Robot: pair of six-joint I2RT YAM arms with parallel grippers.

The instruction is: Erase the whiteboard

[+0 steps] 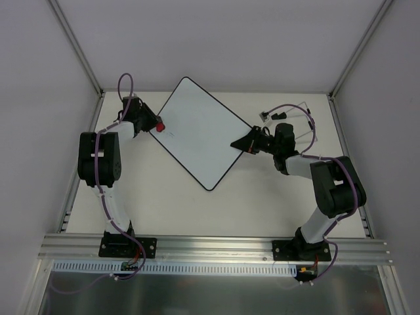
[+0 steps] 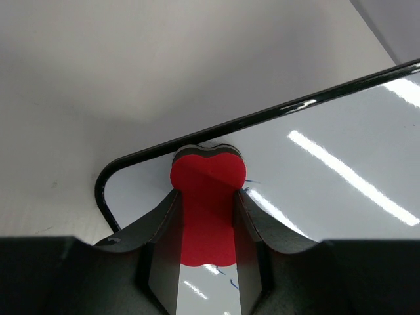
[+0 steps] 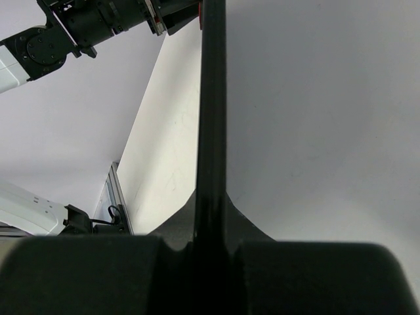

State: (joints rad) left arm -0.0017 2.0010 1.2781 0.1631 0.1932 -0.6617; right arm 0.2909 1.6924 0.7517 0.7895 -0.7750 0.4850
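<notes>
The red eraser is up against the black rim (image 2: pixel 189 140) and the blue pen strokes (image 1: pixel 170 133) are further in, so my left gripper should wipe the eraser back inward over those strokes.
The whiteboard (image 1: pixel 200 131) is held up, turned like a diamond, above the middle of the table, white with a thin black rim. My left gripper (image 1: pixel 157 125) is shut on a red bone-shaped eraser (image 2: pixel 208 197), which rests on the board just inside its rounded left corner (image 2: pixel 108 177). Short blue pen strokes (image 2: pixel 248 186) show beside the eraser, and a faint mark (image 1: pixel 172 133) lies nearby. At the board's right corner my right gripper (image 1: pixel 239 144) is shut on the black rim (image 3: pixel 211 118), which runs edge-on between its fingers.
A clear plastic piece sits at the back right, behind the right arm. An aluminium rail (image 1: pixel 216 246) carries both arm bases along the near edge. Pale enclosure walls stand on three sides.
</notes>
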